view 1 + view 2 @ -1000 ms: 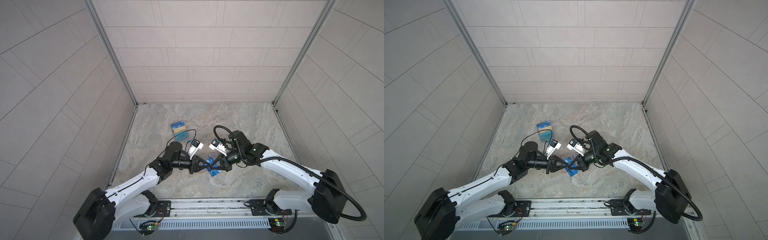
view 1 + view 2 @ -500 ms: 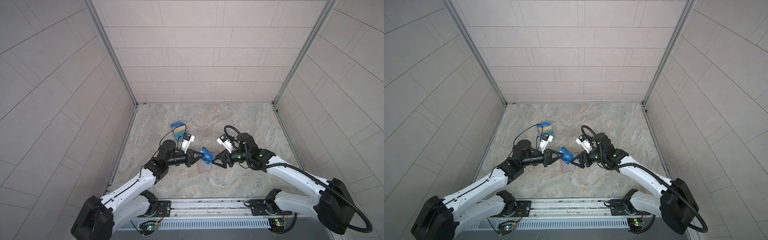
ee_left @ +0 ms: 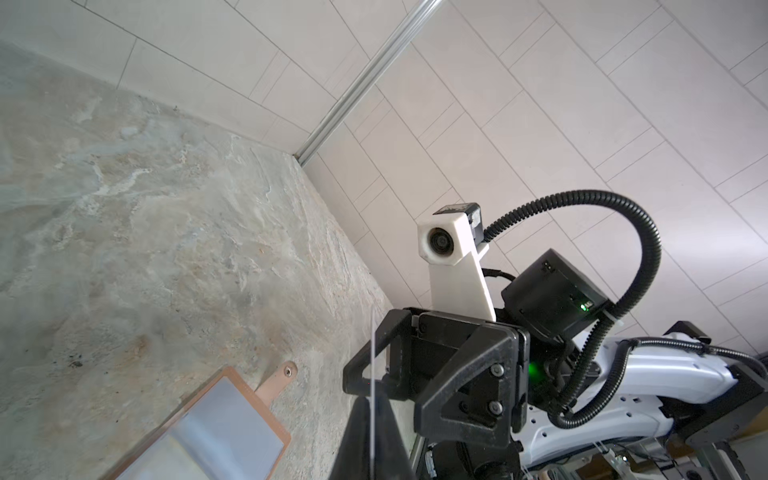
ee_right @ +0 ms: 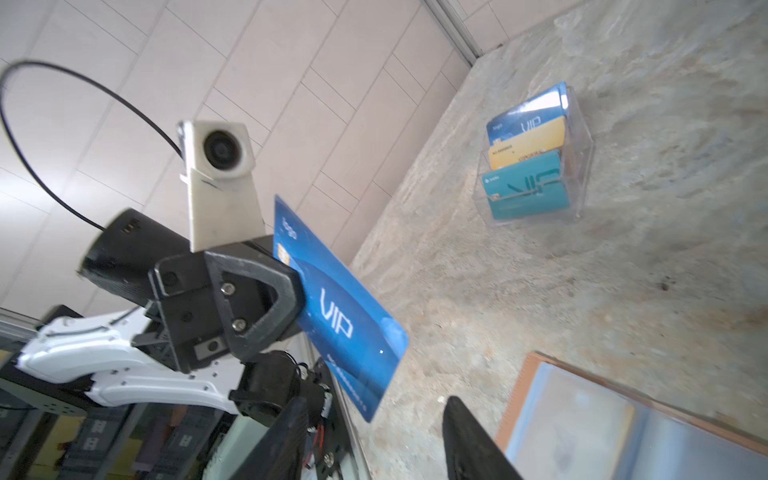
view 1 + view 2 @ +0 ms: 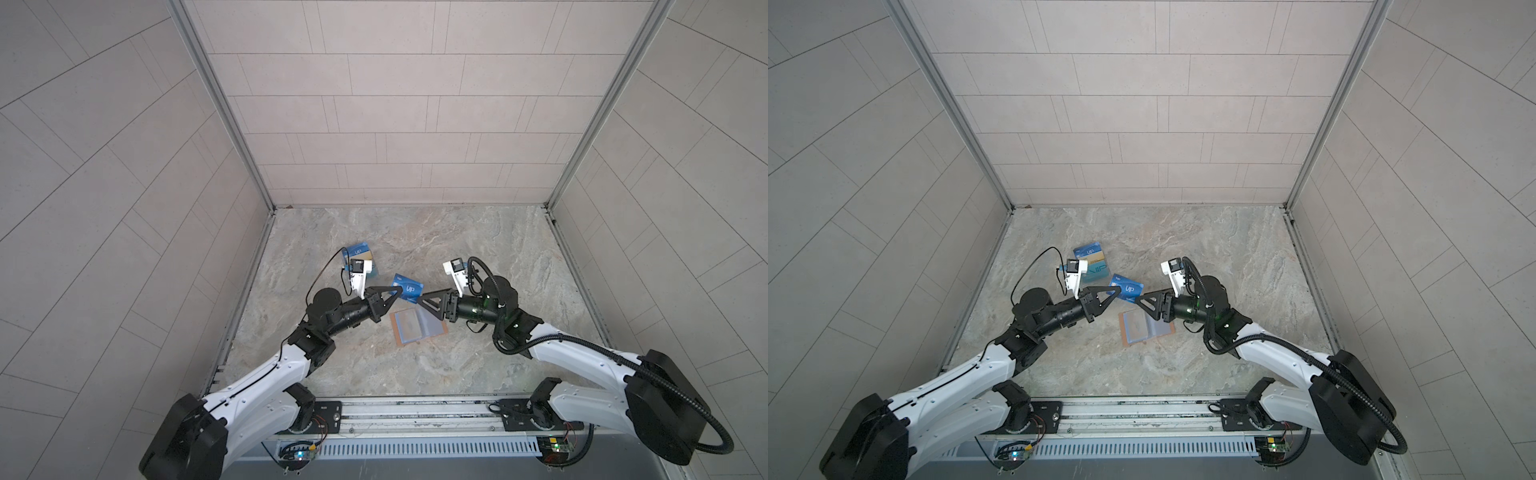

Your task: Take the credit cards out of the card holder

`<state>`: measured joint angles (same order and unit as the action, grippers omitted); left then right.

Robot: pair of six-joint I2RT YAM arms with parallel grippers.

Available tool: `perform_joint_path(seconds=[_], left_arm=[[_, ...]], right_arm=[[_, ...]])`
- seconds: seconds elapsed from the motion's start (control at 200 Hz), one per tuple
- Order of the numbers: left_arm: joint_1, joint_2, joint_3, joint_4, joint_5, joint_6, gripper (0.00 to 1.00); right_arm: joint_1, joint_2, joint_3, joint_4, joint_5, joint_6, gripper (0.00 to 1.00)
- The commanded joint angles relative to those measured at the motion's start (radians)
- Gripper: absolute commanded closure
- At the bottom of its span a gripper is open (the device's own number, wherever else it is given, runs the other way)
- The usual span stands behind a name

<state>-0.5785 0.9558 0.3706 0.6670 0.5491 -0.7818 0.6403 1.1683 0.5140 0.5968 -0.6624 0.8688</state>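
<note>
My left gripper is holding the credit card by its lower edge (image 4: 323, 345). My right gripper should hold the credit card's loose end while my left gripper takes hold of its upper edge (image 4: 340, 269).
My left gripper (image 5: 399, 290) (image 5: 1118, 289) is shut on a dark blue credit card (image 5: 409, 286) (image 5: 1128, 289) (image 4: 340, 316) marked VIP, held above the table. In the left wrist view that card (image 3: 373, 353) shows edge-on between the fingers (image 3: 361, 432). My right gripper (image 5: 422, 300) (image 5: 1138, 302) (image 4: 376, 405) stands open just right of the card's free end, apart from it. The card holder (image 5: 417, 326) (image 5: 1144, 326) (image 3: 216, 428) (image 4: 623, 424) lies open flat on the table below both grippers, pale sleeves up, snap tab (image 3: 282, 376) sticking out. What its sleeves hold I cannot tell.
A clear plastic stand (image 5: 361, 259) (image 5: 1092, 259) (image 4: 532, 166) with blue, gold and teal cards sits behind the left gripper, near the left wall. Tiled walls close in the marble table (image 5: 478, 249) on three sides.
The right gripper has opened and let go of the blue card, drawing back to the right. The left gripper has carried the card up and toward the back left, off the holder.
</note>
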Motion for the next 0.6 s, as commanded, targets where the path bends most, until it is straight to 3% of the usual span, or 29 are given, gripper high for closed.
perform_joint_path(seconds=[0.0,0.2,0.496,0.596], left_arm=[[0.002,-0.002,-0.016,0.126,-0.035,-0.044,1.0],[0.002,0.024,-0.017,0.204,-0.028,-0.08,1.0],[0.002,0.095,-0.011,0.297,0.023,-0.122,0.98],[0.002,0.09,-0.009,0.282,0.033,-0.111,0.9]], right_arm=[[0.012,0.012,0.017,0.141,0.023,0.075,0.49],[0.019,0.044,0.014,0.247,0.026,0.127,0.56],[0.027,0.085,0.017,0.353,0.017,0.179,0.81],[0.026,0.08,0.016,0.346,0.018,0.177,0.91]])
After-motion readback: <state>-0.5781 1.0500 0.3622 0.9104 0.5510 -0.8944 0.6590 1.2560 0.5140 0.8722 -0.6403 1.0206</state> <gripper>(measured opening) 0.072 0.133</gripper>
